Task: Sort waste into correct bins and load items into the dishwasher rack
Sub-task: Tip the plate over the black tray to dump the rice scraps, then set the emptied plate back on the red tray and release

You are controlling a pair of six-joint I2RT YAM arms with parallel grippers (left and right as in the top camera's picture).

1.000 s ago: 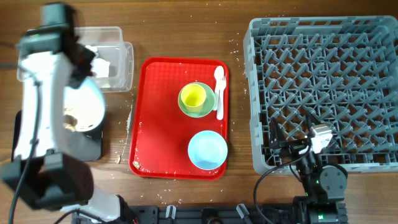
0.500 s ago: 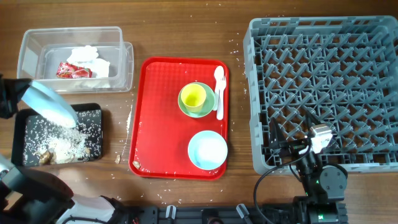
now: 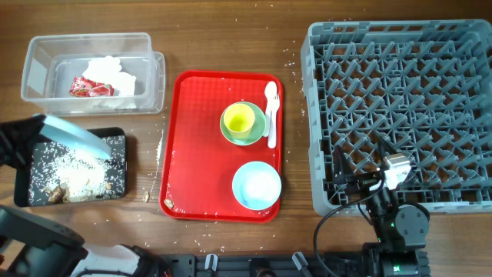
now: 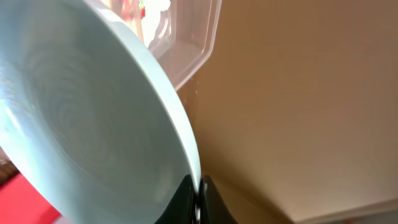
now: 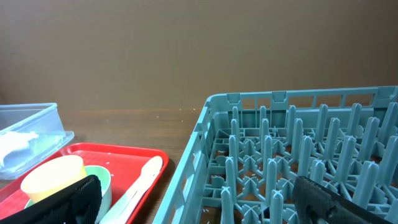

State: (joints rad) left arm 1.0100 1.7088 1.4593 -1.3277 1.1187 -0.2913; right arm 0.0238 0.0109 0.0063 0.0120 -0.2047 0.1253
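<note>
Next, I set the light blue plate (image 3: pixel 75 137), now far from the grey rack, on the red tray (image 3: pixel 201 165) with my left gripper before my right gripper loads the rack.
My left gripper (image 3: pixel 34 131) (image 4: pixel 198 196) is shut on the rim of the light blue plate (image 3: pixel 73 137) (image 4: pixel 81 124) and holds it tilted above the black tray (image 3: pixel 121 165). Pale rice crumbs (image 3: pixel 73 177) lie in that tray. The clear tub (image 3: pixel 38 54) (image 4: pixel 193 43) holds the white napkin (image 3: pixel 111 73) and the red wrapper (image 3: pixel 88 88). The yellow cup (image 3: pixel 238 119) (image 5: pixel 53 177) stands in the green saucer (image 3: pixel 254 137), with the white spoon (image 3: pixel 270 111) (image 5: pixel 140 183) beside it and the blue bowl (image 3: pixel 256 185) in front. My right gripper (image 3: pixel 360 183) (image 5: pixel 202 205) is open and empty over the front left corner of the grey rack (image 3: pixel 400 100) (image 5: pixel 280 155).
The cup, saucer, spoon and bowl all sit on the flat red serving tray (image 3: pixel 200 138) (image 5: pixel 118 158) between the bins and the rack. A few stray crumbs lie on the wooden table by the red tray's left edge (image 3: pixel 147 196).
My left arm swung from over the bins to the table's left edge. The plate's crumbs now lie in the black tray. The plate has tipped over and leans much steeper. The right arm has not moved.
</note>
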